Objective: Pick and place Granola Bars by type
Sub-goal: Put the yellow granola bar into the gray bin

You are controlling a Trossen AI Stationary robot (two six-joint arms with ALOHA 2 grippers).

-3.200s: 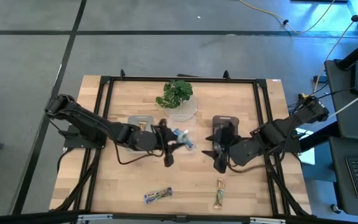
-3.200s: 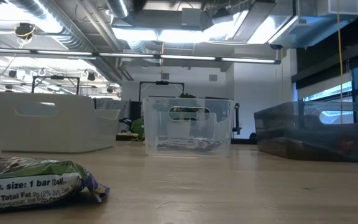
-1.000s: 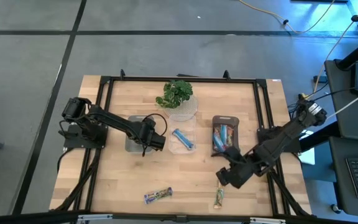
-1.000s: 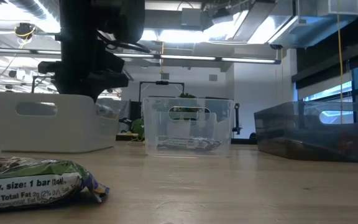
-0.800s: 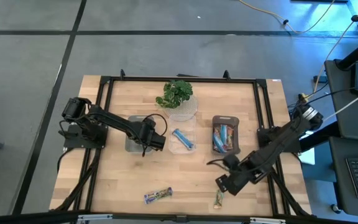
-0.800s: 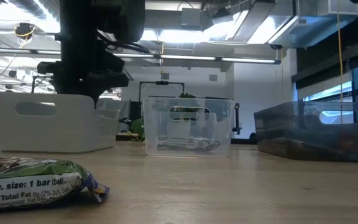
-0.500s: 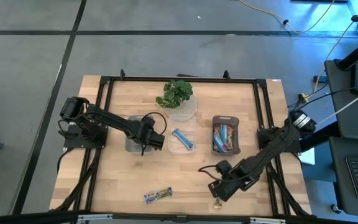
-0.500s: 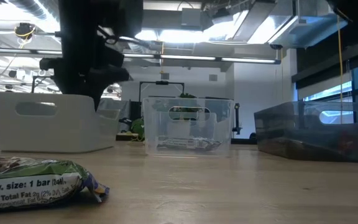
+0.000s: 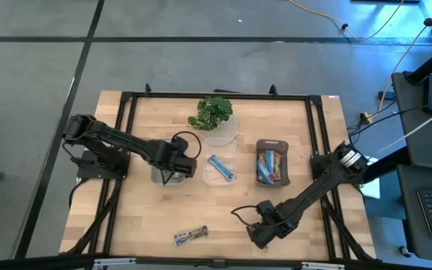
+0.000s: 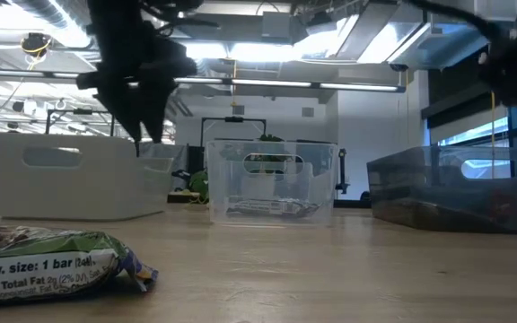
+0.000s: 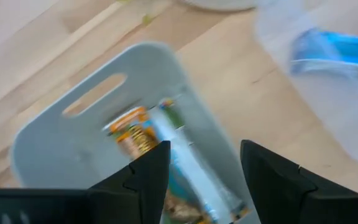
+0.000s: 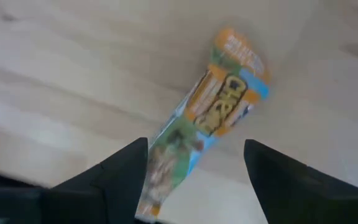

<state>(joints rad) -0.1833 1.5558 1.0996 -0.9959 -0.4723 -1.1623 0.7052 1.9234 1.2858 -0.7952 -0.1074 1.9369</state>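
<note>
I can see that the orange-green bar is far from the gray bin under my left gripper, so I should pick up the bar [image 12: 194,129] with my right gripper and pass it to my left gripper.
Several Granola Bars show. An orange-green one [image 12: 211,124] lies flat on the wood near the table's front edge. My right gripper [image 12: 197,168] hangs open just above it, pointing down, and hides it in the high view [image 9: 261,234]. A second bar [image 9: 190,236] lies flat to its left, and it shows large in the low view [image 10: 52,260]. My left gripper [image 11: 204,168] stands open over the gray bin [image 9: 159,174], where bars [image 11: 145,130] lie on the bottom. A blue bar [image 9: 220,166] lies in the clear bin [image 9: 227,174], and more bars [image 9: 270,162] lie in the dark bin [image 9: 271,144].
A potted plant [image 9: 213,114] stands at the table's far middle, behind the clear bin. The three bins stand in a row across the middle of the table. Black frame rails [image 9: 126,150] run along both sides and the far edge. Bare wood lies between the bins and the front edge.
My right gripper has come down and gone toward the table's near edge and a little left, ending over the orange-green bar. My left gripper has risen above the gray bin and tipped a little.
</note>
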